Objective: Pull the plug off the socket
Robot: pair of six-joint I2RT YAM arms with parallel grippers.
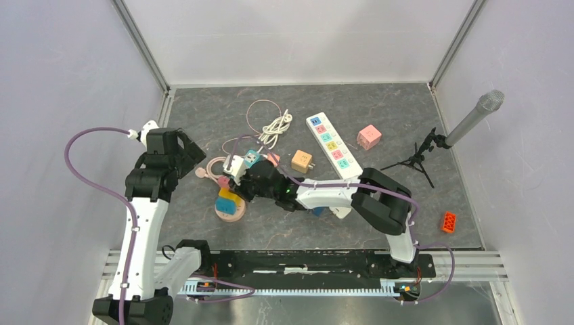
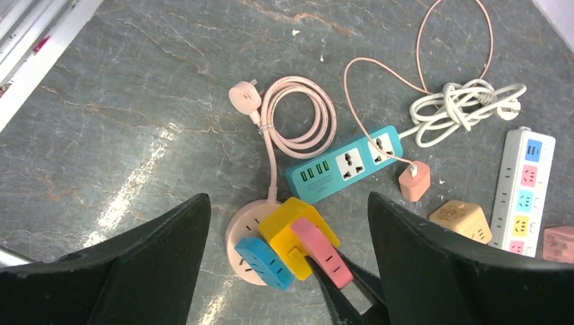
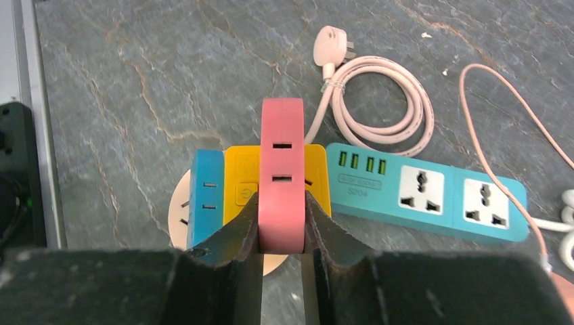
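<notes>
The pink plug sits in the yellow plug, which my left gripper doesn't hold yet, so my left gripper should brace the yellow plug while my right gripper pulls.
A yellow cube plug with a blue plug beside it and a pink plug in it sits on a round pink socket; it looks tilted, and I cannot tell if it is fully seated. My right gripper is shut on the pink plug, with the yellow plug and the socket behind it. In the top view it reaches left over the plugs. My left gripper hangs open above the plugs, touching nothing, and shows at the left of the top view.
A teal power strip lies just beyond the yellow plug, with a coiled pink cord. A white power strip, orange cube, pink cube, white cable bundle, microphone stand and orange brick lie around.
</notes>
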